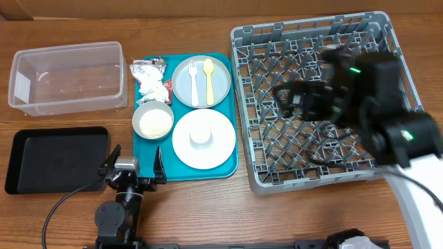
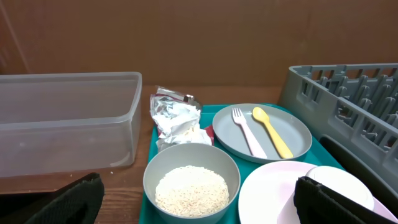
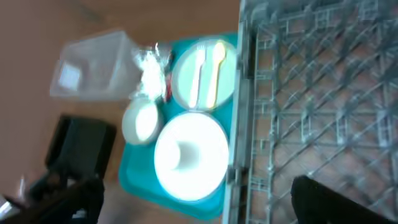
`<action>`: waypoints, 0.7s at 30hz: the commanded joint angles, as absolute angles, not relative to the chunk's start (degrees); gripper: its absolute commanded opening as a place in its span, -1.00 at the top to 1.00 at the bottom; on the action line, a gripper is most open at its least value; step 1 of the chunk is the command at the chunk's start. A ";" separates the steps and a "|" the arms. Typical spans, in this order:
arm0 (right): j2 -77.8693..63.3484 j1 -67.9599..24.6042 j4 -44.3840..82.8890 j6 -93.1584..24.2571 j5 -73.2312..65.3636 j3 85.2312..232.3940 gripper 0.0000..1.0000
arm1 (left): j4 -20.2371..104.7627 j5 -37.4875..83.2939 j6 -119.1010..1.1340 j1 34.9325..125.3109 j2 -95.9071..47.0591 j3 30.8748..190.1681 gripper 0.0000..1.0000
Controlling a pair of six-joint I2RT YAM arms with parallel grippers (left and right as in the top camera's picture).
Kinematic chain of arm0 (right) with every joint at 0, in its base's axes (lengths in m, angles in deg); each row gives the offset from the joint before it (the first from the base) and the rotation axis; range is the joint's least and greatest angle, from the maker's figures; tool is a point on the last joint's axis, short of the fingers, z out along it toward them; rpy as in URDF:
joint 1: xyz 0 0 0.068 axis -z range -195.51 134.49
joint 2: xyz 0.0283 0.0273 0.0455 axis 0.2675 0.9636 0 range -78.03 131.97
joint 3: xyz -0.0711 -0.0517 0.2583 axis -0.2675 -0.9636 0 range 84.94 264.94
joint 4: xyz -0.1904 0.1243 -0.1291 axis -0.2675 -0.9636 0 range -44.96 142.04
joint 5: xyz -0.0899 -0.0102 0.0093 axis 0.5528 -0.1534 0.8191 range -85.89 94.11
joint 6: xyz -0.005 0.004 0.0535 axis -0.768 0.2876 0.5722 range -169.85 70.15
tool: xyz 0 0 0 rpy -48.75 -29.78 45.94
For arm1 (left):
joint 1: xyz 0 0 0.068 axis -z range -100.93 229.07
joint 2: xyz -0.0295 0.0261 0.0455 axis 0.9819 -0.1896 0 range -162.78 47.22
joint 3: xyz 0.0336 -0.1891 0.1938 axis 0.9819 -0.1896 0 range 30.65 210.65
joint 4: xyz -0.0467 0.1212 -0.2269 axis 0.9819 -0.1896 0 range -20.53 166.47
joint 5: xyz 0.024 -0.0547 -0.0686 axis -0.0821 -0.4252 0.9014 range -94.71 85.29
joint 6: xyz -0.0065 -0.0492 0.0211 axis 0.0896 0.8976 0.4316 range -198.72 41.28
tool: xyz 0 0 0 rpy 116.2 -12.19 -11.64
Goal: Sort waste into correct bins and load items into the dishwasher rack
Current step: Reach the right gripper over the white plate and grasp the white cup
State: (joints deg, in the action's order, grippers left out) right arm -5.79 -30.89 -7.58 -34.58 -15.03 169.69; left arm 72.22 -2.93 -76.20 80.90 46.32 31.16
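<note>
I continue to move my right gripper toward the cup [image 1: 201, 135] with its fingers open and close it around the cup's side, because the white cup stands clear of the white plate's rim [image 1: 232, 140].
On the teal tray [image 1: 149, 155], a pale grey-green plate [image 1: 201, 69] holds a white fork [image 1: 193, 83] and a yellow spoon [image 1: 209, 77]. A white plate [image 1: 203, 153] carries a small white cup [image 1: 201, 135]. A grey bowl [image 1: 152, 122] holds rice [image 2: 191, 190]. The foil wrapper [image 1: 147, 67] and the napkin [image 1: 149, 88] lie at the tray's far left corner. My left gripper [image 1: 133, 169] is open and empty, low at the tray's near left corner, facing the bowl [image 2: 199, 202]. My right gripper [image 1: 294, 100] is open and empty, blurred, high over the dishwasher rack [image 1: 304, 183].
The clear tub [image 1: 69, 76] stands at the far left, with the black tray [image 1: 55, 158] in front of it, left of my left gripper. The rack fills the right side, and the right arm covers part of it. A brown wall closes the back.
</note>
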 commanded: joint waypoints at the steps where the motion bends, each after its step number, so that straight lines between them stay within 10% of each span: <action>1: 3.33 -40.38 -9.96 -35.50 -7.40 175.78 -0.99 | 72.22 -2.32 -77.29 80.59 46.51 30.92 -1.00; 21: 27.18 -63.72 0.66 -40.99 -1.65 178.30 -0.70 | 72.22 -2.32 -77.29 80.59 46.51 30.92 -1.00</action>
